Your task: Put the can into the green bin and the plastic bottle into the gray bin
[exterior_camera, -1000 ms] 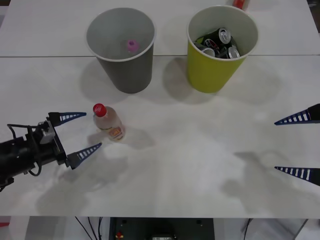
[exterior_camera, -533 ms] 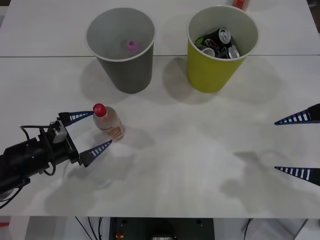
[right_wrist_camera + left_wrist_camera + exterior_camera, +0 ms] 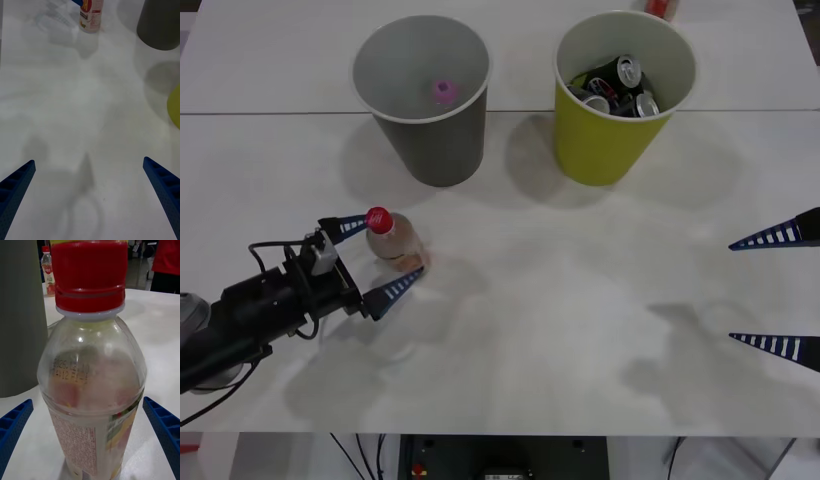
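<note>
The clear shoulder point(image 3: 92, 356) lets me look through to the inside of the label, so I should expect the plastic bottle point(image 3: 399, 244) to be empty when I pick it up.
The plastic bottle point(image 3: 401, 241) stands upright on the white table, clear with a red cap and an orange-yellow label. My left gripper point(image 3: 394, 246) is open, one blue finger on each side of the bottle, not pressing it. In the left wrist view the bottle point(image 3: 93, 390) stands close between the fingertips point(image 3: 17, 420). Behind it stands the gray bin point(image 3: 435, 140) with a pink-capped item point(image 3: 444, 91) inside. To its right, the green bin point(image 3: 605, 145) holds several cans point(image 3: 620, 85). My right gripper point(image 3: 732, 291) hangs open at the table's right side, holding nothing.
The right wrist view looks across bare table to the bottle point(image 3: 91, 15), the gray bin point(image 3: 159, 22) and the green bin's edge point(image 3: 174, 107). A red-topped object point(image 3: 660, 7) lies at the far edge. Another bottle point(image 3: 47, 272) stands far off.
My left arm has moved right and forward, so that its open fingers now stand on both sides of the bottle. The bottle and the right arm have not moved.
</note>
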You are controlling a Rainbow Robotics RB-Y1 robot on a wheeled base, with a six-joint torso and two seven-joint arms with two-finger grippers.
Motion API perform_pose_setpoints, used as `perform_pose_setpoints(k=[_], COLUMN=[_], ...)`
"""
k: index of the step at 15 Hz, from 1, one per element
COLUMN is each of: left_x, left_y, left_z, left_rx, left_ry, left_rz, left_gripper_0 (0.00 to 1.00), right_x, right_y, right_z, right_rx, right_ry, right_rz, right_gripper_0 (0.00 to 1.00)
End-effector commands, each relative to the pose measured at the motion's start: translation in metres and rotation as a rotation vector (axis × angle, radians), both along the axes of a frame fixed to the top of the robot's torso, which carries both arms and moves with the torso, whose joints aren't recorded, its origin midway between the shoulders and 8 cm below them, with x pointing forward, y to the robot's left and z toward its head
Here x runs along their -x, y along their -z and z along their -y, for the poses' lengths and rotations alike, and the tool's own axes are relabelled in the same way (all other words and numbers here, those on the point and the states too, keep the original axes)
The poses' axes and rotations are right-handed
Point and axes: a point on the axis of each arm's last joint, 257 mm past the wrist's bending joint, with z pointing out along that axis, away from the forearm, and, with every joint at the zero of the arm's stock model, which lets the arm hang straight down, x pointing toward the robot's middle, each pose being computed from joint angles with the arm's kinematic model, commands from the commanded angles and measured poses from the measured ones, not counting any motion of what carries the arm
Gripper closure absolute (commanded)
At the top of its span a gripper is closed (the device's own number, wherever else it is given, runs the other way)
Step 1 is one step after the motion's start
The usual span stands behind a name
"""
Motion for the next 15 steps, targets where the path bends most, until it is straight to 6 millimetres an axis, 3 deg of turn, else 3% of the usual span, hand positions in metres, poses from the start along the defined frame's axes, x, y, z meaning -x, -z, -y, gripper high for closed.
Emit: perform_pose_setpoints(k=[1, 4, 5, 6, 7, 8, 15], left_x=[-0.006, -0.011, -0.012, -0.012, -0.013, -0.013, -0.012], left_y=[0.000, -0.001, -0.002, -0.002, -0.002, -0.003, -0.002], left_z=[0.007, 0.011, 0.013, 0.015, 0.017, 0.018, 0.014], left_rx=[0.010, 0.016, 0.019, 0.024, 0.028, 0.031, 0.025], left_ry=[-0.003, -0.004, -0.002, -0.004, -0.004, -0.006, -0.004], left_rz=[0.001, 0.000, 0.001, 0.000, 0.000, 0.001, -0.004], left_gripper_0=[0.00, 0.00, 0.18, 0.78, 0.95, 1.00, 1.00], right_x=[0.000, 0.000, 0.000, 0.000, 0.000, 0.000, 0.000], right_y=[0.000, 0.000, 0.000, 0.000, 0.000, 0.000, 0.000], right_z=[0.000, 0.000, 0.000, 0.000, 0.000, 0.000, 0.000], right_rx=[0.000, 0.000, 0.000, 0.000, 0.000, 0.000, 0.000], right_ry=[0.000, 0.000, 0.000, 0.000, 0.000, 0.000, 0.000], right_rz=[0.000, 0.000, 0.000, 0.000, 0.000, 0.000, 0.000], right_gripper_0=[0.00, 0.00, 0.00, 0.00, 0.00, 0.00, 0.00])
